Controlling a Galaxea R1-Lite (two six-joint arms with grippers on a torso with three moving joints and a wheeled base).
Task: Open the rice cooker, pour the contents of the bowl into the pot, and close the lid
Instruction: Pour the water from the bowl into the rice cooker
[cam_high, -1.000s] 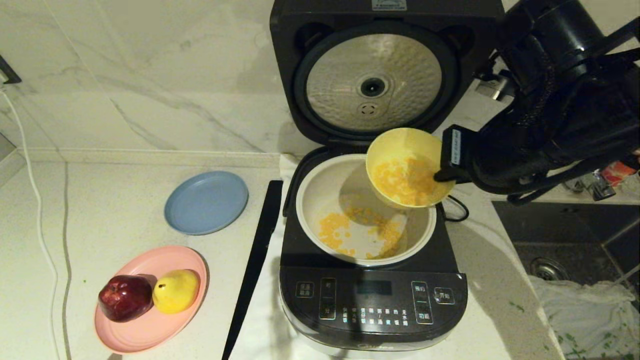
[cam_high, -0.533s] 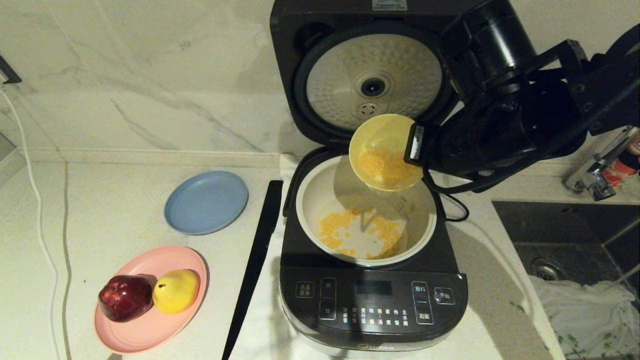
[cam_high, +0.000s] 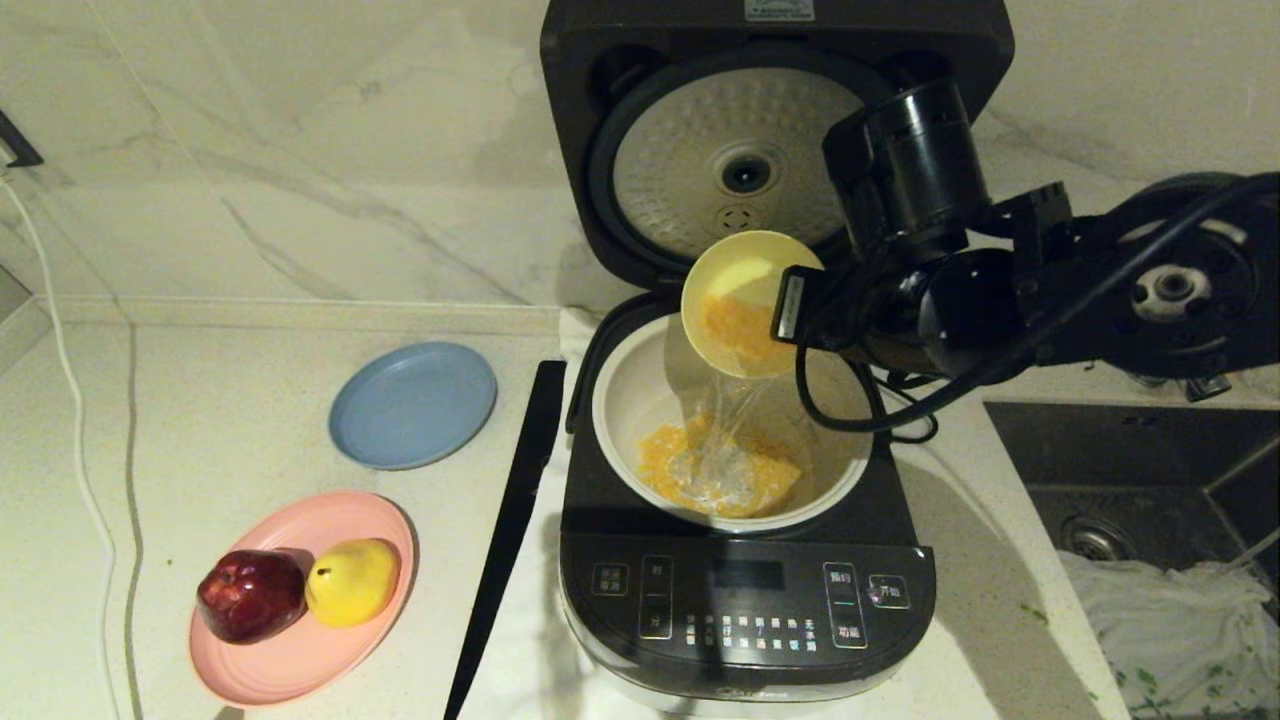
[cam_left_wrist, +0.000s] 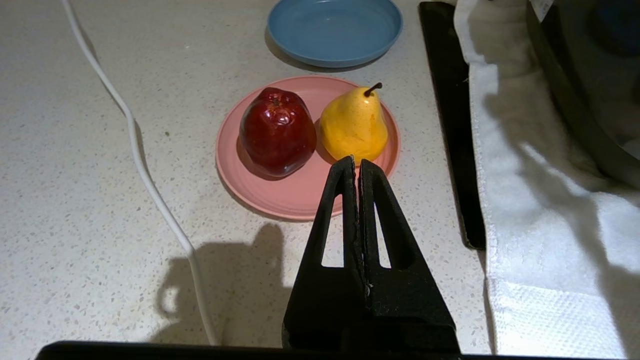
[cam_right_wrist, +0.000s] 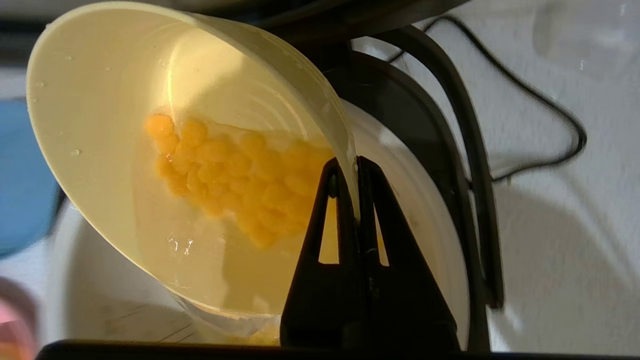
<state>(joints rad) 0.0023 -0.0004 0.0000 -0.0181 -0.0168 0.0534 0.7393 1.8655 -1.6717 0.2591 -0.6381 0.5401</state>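
Note:
The liquid flows out at this tilt, but yellow kernels stick inside the bowl (cam_high: 735, 324), so my right gripper should tilt the bowl more steeply over the cream inner pot (cam_high: 726, 462).
The dark rice cooker (cam_high: 745, 610) stands with its lid (cam_high: 745, 175) raised, the dimpled silver plate facing me. Over the cream inner pot (cam_high: 625, 400), my right gripper (cam_high: 785, 305) (cam_right_wrist: 350, 167) is shut on the rim of the pale yellow bowl (cam_high: 730, 275) (cam_right_wrist: 100, 100), which is tipped steeply. Clear liquid streams from the bowl into the pot. Yellow kernels (cam_right_wrist: 230, 170) still cling inside the bowl, and more kernels (cam_high: 665, 455) lie in the pot. My left gripper (cam_left_wrist: 356, 162) is shut and empty above the counter, near the pink plate (cam_left_wrist: 295, 192).
A blue plate (cam_high: 412, 403) and the pink plate (cam_high: 290, 655) with a red apple (cam_high: 250, 595) and yellow pear (cam_high: 352, 580) lie left of the cooker. A black strip (cam_high: 510, 520) lies beside the cooker. A sink (cam_high: 1140, 480) with a cloth (cam_high: 1170, 610) is at right. A white cable (cam_high: 75, 420) runs along the left.
My right arm has swung left and rolled the bowl steeper over the pot. Liquid now pours out, and more kernels lie in the pot. The left gripper's earlier state is not shown.

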